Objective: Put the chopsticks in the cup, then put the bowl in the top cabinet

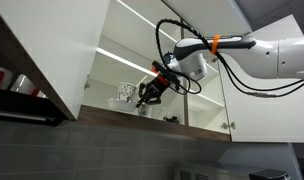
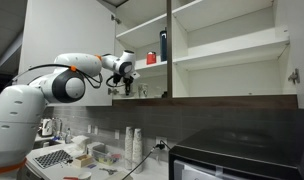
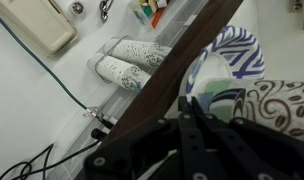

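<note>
The robot's gripper keeps gently moving the blue-and-white bowl [image 3: 241, 50] onto the lowest shelf [image 1: 108, 106] until it rests there and then lets go, since the bowl is inside the cabinet's dark brown edge.
The top cabinet [image 1: 117, 45] [image 2: 227, 55] stands open, its dark brown bottom edge [image 3: 197, 45] crossing the wrist view. My gripper [image 1: 144, 98] [image 2: 119, 88] [image 3: 187, 108] reaches onto the lowest shelf. Its fingers are closed on the edge of the blue-and-white bowl. Right of the fingertips stands a cup [image 3: 284, 105], white with dark speckles. Just beyond the tips extends the blue-and-white patterned bowl [image 3: 232, 55], which is still in my grip. The chopsticks are in view beside the cup.
A dark bottle [image 2: 163, 45] and a red item [image 2: 151, 57] stand on the shelf above. A glassy object [image 1: 127, 93] sits beside the gripper. Below are stacked paper cups [image 3: 127, 65] [image 2: 135, 145], counter clutter, and a black appliance [image 2: 242, 150].
</note>
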`<action>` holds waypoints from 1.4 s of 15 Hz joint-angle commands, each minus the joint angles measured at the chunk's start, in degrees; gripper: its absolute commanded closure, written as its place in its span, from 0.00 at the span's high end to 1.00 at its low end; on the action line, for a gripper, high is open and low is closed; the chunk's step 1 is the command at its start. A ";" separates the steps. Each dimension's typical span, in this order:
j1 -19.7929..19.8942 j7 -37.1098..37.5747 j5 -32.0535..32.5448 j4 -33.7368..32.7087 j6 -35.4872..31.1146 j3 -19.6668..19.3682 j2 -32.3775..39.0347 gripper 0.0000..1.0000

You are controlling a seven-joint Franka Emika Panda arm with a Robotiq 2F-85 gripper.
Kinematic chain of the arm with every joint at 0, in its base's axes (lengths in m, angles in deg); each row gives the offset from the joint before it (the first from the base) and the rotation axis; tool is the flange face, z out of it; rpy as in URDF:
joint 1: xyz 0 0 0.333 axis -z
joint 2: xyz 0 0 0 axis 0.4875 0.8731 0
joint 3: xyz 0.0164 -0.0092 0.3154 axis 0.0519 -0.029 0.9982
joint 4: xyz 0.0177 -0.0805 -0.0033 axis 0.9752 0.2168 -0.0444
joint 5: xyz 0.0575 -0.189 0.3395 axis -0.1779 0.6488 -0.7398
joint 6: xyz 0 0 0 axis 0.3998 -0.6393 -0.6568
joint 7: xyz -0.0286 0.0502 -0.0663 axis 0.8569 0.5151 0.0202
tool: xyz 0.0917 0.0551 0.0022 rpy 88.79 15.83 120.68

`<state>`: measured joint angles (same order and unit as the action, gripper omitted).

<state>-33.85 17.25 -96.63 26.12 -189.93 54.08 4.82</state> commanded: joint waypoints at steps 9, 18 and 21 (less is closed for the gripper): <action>-6.21 11.24 7.97 -19.98 1.93 0.17 15.02 0.29; -5.94 11.56 6.96 -25.26 1.76 -0.50 16.61 0.94; -4.65 10.38 5.23 -25.58 2.43 0.00 15.98 1.00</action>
<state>-39.54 27.59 -90.07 2.76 -189.80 53.75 20.32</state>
